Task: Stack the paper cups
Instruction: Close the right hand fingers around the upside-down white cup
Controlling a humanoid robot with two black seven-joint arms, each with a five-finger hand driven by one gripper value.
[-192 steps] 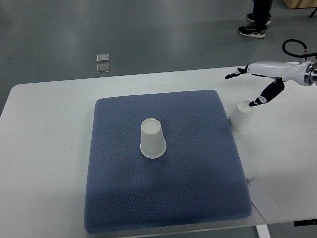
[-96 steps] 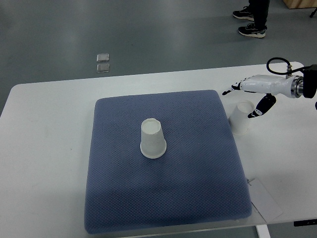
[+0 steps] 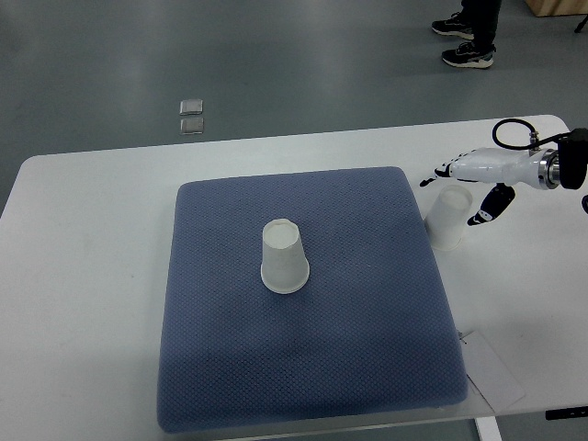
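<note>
I expect the cup from beside the mat (image 3: 448, 219) to slide far down over the other cup (image 3: 285, 257) when I lower it, because both cups get narrower upward from wide rims.
One white paper cup (image 3: 283, 258) stands upside down near the middle of the blue mat (image 3: 303, 367). A second upside-down cup (image 3: 448, 219) sits on the white table just off the mat's right edge. My right hand (image 3: 459, 191) reaches in from the right and hovers around the top of that second cup, its fingers (image 3: 439, 172) spread on the far side and its thumb (image 3: 484, 213) on the near side. The fingers straddle the cup without closing on it. The left arm is out of the picture.
A white table (image 3: 83, 276) carries the mat. A paper slip (image 3: 491, 372) lies by the mat's near right corner. A person's shoes (image 3: 467, 53) stand on the grey floor beyond the table, and two small square tiles (image 3: 191, 115) lie on the floor.
My right hand dropped and came toward the near side and slightly left, going from above the right-hand cup to level with its top, fingers now on both sides. Neither cup moved.
</note>
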